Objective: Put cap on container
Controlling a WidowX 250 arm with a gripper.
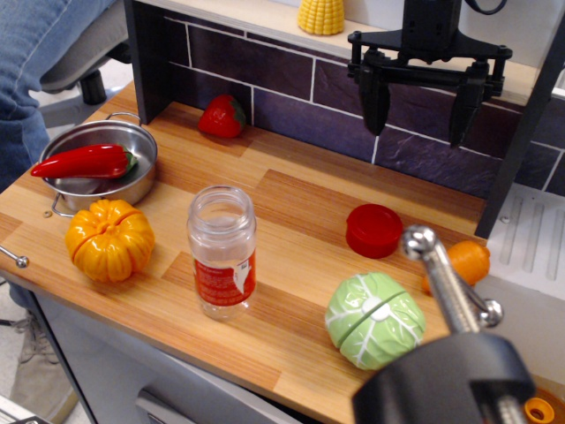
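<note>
I expect the red cap (pixel 374 231) to cover the jar's opening still the same way up when I lower it, because the cap's closed top (pixel 375 219) faces up.
The container (pixel 222 252), a clear plastic jar with a red-and-white label, stands upright and open-mouthed near the front of the wooden counter (pixel 291 203). The cap (pixel 374 230), a short round red lid, lies flat on the counter to the jar's right. My gripper (pixel 420 110) hangs high at the back right, above and behind the cap. Its two black fingers (pixel 374 97) are spread wide apart with nothing between them.
A steel pot (pixel 101 168) holding a red chili pepper (pixel 84 162) sits at the left. An orange toy pumpkin (pixel 109 239), a red strawberry (pixel 222 117), a green cabbage (pixel 375 319) and an orange piece (pixel 468 262) are on the counter. A black and metal clamp (pixel 450 283) rises at front right.
</note>
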